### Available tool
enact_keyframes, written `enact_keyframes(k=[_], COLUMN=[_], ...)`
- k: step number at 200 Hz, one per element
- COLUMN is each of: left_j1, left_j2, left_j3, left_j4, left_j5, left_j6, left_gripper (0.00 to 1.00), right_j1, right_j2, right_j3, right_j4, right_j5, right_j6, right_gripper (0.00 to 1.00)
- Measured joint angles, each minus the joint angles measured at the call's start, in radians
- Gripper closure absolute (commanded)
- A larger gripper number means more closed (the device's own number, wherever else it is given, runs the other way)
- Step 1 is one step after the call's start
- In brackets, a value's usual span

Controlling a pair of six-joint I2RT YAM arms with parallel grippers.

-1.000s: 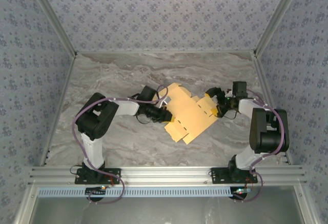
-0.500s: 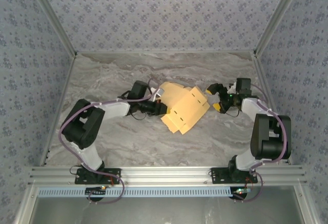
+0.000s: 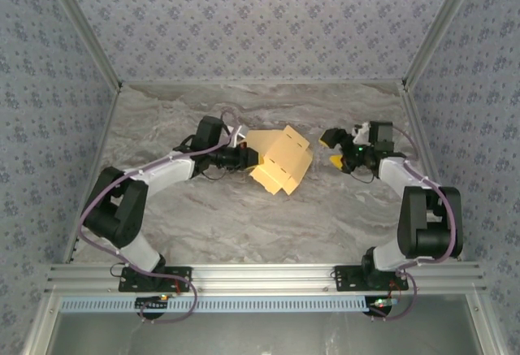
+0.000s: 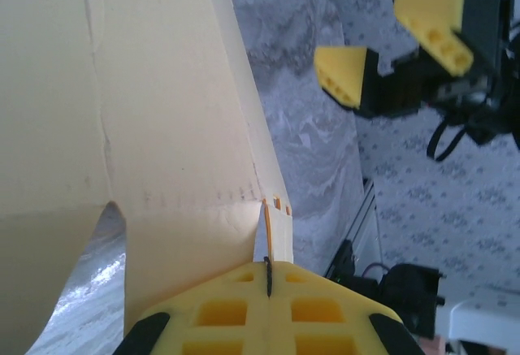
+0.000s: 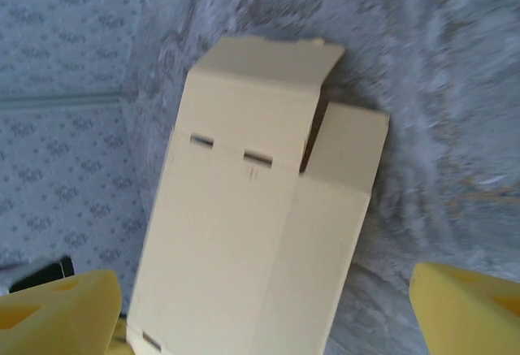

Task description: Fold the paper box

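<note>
The paper box (image 3: 286,160) will swing open at its crease and spread out when I put it down, because another panel (image 3: 261,139) shows behind the box's slotted side.
The paper box (image 3: 281,160) is orange-yellow card, partly folded, with slots along one fold, held tilted above the marble table. My left gripper (image 3: 252,158) is shut on its left edge. In the left wrist view the yellow fingers (image 4: 219,314) pinch a thin card tab (image 4: 276,237), and a wide panel of the paper box (image 4: 122,103) rises on the left. My right gripper (image 3: 332,149) stands open a short way right of the box, not touching it. In the right wrist view the paper box (image 5: 252,209) lies ahead between the spread fingertips (image 5: 467,306) of the right gripper (image 5: 260,322).
The grey marble table (image 3: 244,217) is ringed by patterned blue walls (image 3: 260,22). An aluminium rail (image 3: 260,275) runs along the near edge with both arm bases. In the left wrist view the right gripper (image 4: 390,46) shows at the upper right.
The left arm has carried the box back and to the left, and the card now looks more folded and smaller. The right gripper has drawn away from the box's right flap, staying open.
</note>
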Motion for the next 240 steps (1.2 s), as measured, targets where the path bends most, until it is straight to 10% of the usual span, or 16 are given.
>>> enact_keyframes(k=[70, 123, 211, 240], left_j1=[0.072, 0.122, 0.122, 0.122], left_j2=[-0.02, -0.099, -0.153, -0.157], left_j3=[0.096, 0.113, 0.138, 0.138], left_j4=[-0.176, -0.302, -0.395, -0.403], left_j5=[-0.02, -0.024, -0.024, -0.024], left_j6=[-0.08, -0.079, -0.076, -0.076], left_gripper=[1.0, 1.0, 1.0, 1.0], right_j1=[0.347, 0.615, 0.647, 0.612], right_j2=[-0.47, -0.349, -0.055, -0.065], right_j3=[-0.192, -0.295, -0.295, -0.289], right_j4=[0.105, 0.208, 0.559, 0.64], right_j5=[0.359, 0.536, 0.777, 0.75], right_j6=[-0.883, -1.429, -1.571, -1.483], right_gripper=[0.02, 0.0, 0.05, 0.36])
